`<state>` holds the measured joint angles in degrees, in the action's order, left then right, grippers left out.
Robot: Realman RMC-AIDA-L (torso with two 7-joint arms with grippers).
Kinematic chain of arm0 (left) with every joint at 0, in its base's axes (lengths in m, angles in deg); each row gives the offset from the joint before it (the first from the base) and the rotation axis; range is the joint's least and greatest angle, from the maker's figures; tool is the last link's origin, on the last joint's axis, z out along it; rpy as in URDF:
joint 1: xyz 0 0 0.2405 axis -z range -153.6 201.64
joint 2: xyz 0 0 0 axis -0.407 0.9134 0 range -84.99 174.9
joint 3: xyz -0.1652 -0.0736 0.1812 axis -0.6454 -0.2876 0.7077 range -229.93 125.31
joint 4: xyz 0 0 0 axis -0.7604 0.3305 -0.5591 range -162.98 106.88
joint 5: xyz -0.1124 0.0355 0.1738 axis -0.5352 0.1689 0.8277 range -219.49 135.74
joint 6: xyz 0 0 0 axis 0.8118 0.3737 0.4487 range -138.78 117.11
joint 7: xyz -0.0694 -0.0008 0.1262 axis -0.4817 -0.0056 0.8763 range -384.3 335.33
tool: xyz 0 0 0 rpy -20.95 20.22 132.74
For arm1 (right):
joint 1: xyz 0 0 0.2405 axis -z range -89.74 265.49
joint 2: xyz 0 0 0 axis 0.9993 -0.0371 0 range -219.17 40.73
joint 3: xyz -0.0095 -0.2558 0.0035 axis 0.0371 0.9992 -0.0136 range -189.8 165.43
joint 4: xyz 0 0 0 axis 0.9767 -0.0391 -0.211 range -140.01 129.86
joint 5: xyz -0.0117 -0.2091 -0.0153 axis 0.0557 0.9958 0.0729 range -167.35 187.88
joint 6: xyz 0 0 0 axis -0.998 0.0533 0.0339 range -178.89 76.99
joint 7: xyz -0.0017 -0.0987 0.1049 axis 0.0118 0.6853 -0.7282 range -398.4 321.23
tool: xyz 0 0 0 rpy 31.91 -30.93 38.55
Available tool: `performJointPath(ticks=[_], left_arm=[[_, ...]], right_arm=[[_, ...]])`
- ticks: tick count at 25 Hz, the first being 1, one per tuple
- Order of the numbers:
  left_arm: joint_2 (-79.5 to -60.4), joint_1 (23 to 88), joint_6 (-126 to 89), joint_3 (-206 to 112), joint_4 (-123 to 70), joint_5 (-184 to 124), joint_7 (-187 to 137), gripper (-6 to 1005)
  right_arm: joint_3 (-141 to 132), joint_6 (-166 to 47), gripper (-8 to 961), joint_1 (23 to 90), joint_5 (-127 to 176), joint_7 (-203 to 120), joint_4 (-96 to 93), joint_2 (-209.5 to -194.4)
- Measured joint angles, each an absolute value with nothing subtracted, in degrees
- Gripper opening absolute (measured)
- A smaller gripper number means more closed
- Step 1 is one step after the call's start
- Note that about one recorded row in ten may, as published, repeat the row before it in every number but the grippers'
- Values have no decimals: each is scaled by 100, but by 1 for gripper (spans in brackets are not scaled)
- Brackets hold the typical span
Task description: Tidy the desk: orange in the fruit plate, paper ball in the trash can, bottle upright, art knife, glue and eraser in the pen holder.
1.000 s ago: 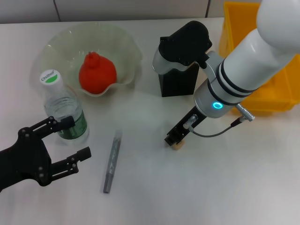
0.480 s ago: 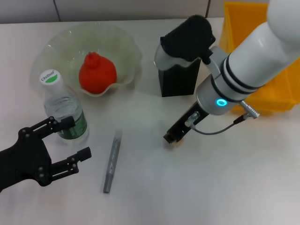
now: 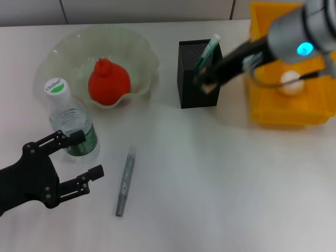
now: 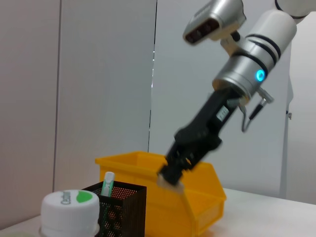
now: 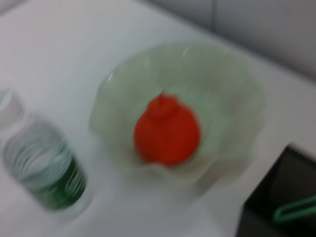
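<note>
The pen holder's opening (image 3: 195, 53) is open beside the stick, with the eraser jutting from the gripper's fingertips (image 3: 208, 87), so my right gripper should keep going over that opening and let go there.
My right gripper (image 3: 206, 84) is shut on the tan eraser (image 3: 211, 90) and holds it in the air by the black mesh pen holder (image 3: 191, 97), at its right front corner; the left wrist view shows the eraser (image 4: 171, 181) at the gripper's tip (image 4: 174, 173). A green-white stick (image 3: 208, 48) stands in the holder. The orange (image 3: 108, 81) lies in the fruit plate (image 3: 134, 44). The bottle (image 3: 71, 123) stands upright. The paper ball (image 3: 290, 83) lies in the yellow trash can (image 3: 273, 113). The grey art knife (image 3: 125, 181) lies on the table. My left gripper (image 3: 88, 153) is open beside the bottle.
The right wrist view shows the orange (image 5: 168, 131), the plate (image 5: 232, 89), the bottle (image 5: 47, 173) and a corner of the pen holder (image 5: 281, 197). The left wrist view shows the bottle cap (image 4: 69, 210), the holder (image 4: 121, 207) and the bin (image 4: 192, 197).
My right gripper has lifted the eraser off the table and carried it back and up to the pen holder. The left arm has not moved.
</note>
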<state>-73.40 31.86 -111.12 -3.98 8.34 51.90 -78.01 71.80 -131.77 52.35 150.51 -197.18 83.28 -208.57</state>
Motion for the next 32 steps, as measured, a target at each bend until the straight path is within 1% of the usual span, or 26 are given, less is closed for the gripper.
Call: performJointPath(ticks=[5,11,14,18,21,23,24,25,26,27,28,29,30,31,32], left_arm=[[-7343,3214,-11112,-397,832,5190,-7801,786],[-7344,3232,-11114,-398,824,5190,-7801,786],[-7344,3242,-11116,-387,804,5200,-7801,786],[-7338,3245,-11276,-389,797,5227,-7884,786],[-7324,3291,-11328,-368,882,5392,-8271,786],[-7328,3357,-11408,-376,978,5528,-8588,786],[-7338,3365,-11449,-377,1027,5536,-8689,786],[-7338,3365,-11449,-377,1027,5536,-8689,786],[-7374,3356,-11563,-376,1208,5530,-8983,786],[-7374,3356,-11563,-376,1208,5530,-8983,786],[-7406,3338,-11620,-289,1397,5503,-9242,786],[-7406,3338,-11620,-289,1397,5503,-9242,786],[-7417,3327,-11633,-203,1492,5475,-9375,786],[-7421,3293,-11584,75,1657,5336,-9573,786],[-7421,3293,-11584,75,1657,5336,-9573,786]], right_arm=[[6558,-12901,239,5101,15048,-19263,8104,-20847],[6167,-12172,240,4748,14832,-18690,7035,-20844],[6156,-11794,241,4700,14600,-18416,6599,-20846],[6160,-11764,242,4707,14597,-18349,6559,-20848],[6161,-11766,357,4795,14584,-18329,6657,-20858],[6174,-11778,433,5035,14388,-18215,6879,-20861],[6174,-11778,479,5035,14388,-18215,6879,-20861],[6173,-11786,525,5208,14151,-18022,7026,-20861],[6171,-11785,572,5585,13595,-17531,7291,-20862],[6171,-11785,618,5585,13595,-17531,7291,-20862],[6189,-11762,664,6098,12696,-16692,7482,-20864],[6189,-11762,673,6098,12696,-16692,7482,-20864],[6199,-11778,682,6388,12084,-16126,7513,-20865],[6203,-11878,691,6922,11101,-14988,7462,-20861],[6203,-11878,701,6922,11101,-14988,7462,-20861]])
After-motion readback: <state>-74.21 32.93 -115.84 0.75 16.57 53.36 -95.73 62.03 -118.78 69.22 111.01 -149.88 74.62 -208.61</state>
